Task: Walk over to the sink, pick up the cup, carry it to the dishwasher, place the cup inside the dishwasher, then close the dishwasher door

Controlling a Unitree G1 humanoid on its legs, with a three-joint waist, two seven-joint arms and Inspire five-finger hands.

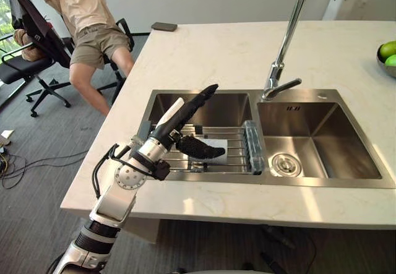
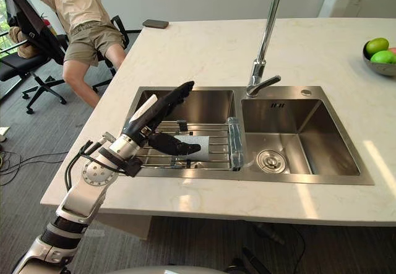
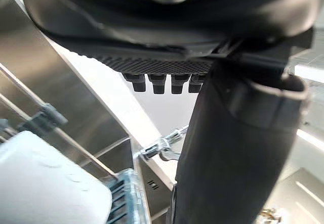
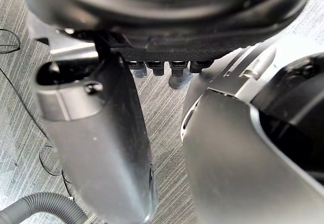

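Note:
My gripper should expect the white cup (image 1: 218, 143) to be empty when it lifts and carries it, because the cup is lying on its side across the wire rack (image 1: 237, 152).
A pale white cup (image 1: 218, 143) lies on a wire rack (image 1: 234, 158) across the left basin of the steel double sink (image 1: 322, 181). My left hand (image 1: 185, 116) hovers over that basin, open, with its fingers straight and pointing to the far side. Its thumb (image 1: 201, 148) reaches out just above the cup and hides part of it. In the left wrist view the cup (image 3: 45, 183) shows as a white rounded shape past the left hand's thumb (image 3: 228, 148), not held. My right hand (image 4: 101, 133) hangs low over grey carpet, fingers relaxed, holding nothing.
A tall chrome faucet (image 1: 286, 45) rises between the basins. A bowl of green fruit (image 1: 387, 60) sits at the counter's right edge and a dark phone (image 1: 164, 26) at its far left corner. A person (image 1: 86, 20) sits in an office chair beyond the counter's left end.

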